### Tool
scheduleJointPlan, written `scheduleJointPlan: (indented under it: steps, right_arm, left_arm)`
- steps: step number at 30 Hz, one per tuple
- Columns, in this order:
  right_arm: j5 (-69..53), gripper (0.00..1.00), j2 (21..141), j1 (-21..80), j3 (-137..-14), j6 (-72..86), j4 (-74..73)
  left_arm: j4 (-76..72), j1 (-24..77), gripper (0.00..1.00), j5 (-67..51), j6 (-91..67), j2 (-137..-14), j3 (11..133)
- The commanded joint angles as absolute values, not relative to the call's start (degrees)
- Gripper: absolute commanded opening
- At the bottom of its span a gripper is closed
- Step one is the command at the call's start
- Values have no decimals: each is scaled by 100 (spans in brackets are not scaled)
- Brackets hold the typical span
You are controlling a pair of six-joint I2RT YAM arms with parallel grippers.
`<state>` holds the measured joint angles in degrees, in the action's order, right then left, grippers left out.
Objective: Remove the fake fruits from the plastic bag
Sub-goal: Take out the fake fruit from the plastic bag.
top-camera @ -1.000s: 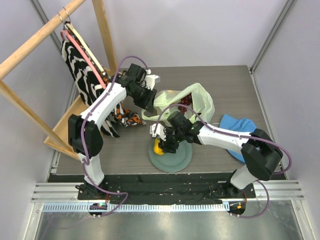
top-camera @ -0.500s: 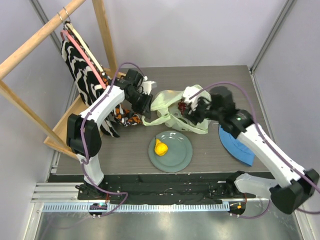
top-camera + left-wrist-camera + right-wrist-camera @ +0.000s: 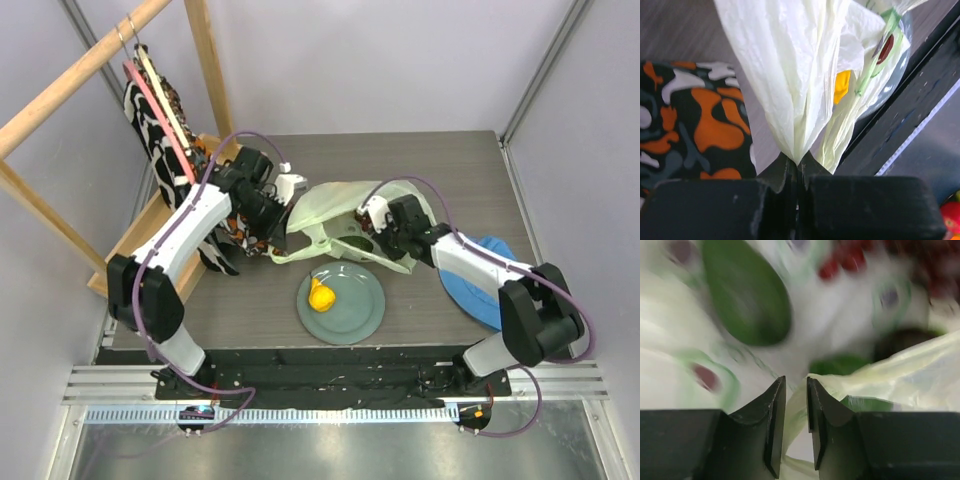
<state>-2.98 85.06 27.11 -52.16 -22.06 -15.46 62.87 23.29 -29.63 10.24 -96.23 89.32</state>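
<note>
A fold of bag film (image 3: 832, 383) is between my right gripper's fingers, so my right gripper should move clear of the fold before it takes the long green fruit (image 3: 747, 295).
The pale yellow-green plastic bag (image 3: 335, 205) lies behind a grey plate (image 3: 360, 315). My left gripper (image 3: 284, 203) is shut on the bag's left edge (image 3: 795, 75) and holds it up. My right gripper (image 3: 368, 222) is at the bag's mouth, its jaws a narrow gap apart (image 3: 796, 381) with a fold of bag film lying loose between them. Blurred inside the bag are a green shape (image 3: 747, 295), dark-red grapes (image 3: 850, 257) and a dark round shape (image 3: 900, 342). The yellow-orange fruit (image 3: 320, 294) sits on the plate; it also shows in the left wrist view (image 3: 841, 86).
A blue cloth hat (image 3: 480, 285) lies right of the plate under the right arm. An orange-and-black patterned cloth (image 3: 240, 228) lies by the left gripper. A wooden rack (image 3: 120, 255) with hung clothes stands at the left.
My right gripper left the yellow-orange fruit on the plate, swung up to the bag and now reaches into its mouth. My left gripper has pulled the bag's edge slightly left.
</note>
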Motion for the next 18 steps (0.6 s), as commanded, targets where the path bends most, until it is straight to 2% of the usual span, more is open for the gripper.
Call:
scheduleJointPlan:
  steps: [1,4,7,11,18]
  right_arm:
    - [387,30,7595,2313,-4764,-2066,-1203]
    - [80,31,7348,2259,-4763,-1916,-1248]
    - [-822,32,7532,2268,-5176,-1610,-1187]
    - [-1739,32,8356,2346,-6035,-1213,-1151]
    - [-1881,33,9166,2751,-6750,-1178,-1187]
  left_arm:
    - [6627,2399,0,-2304,1573,-9019,8186]
    - [6522,2417,0,-2092,1564,-8834,7841]
    - [6495,2443,0,-1925,1565,-8772,7787]
    - [6399,2443,0,-2020,1407,-8859,7962]
    - [6310,2443,0,-2924,801,-9369,8867]
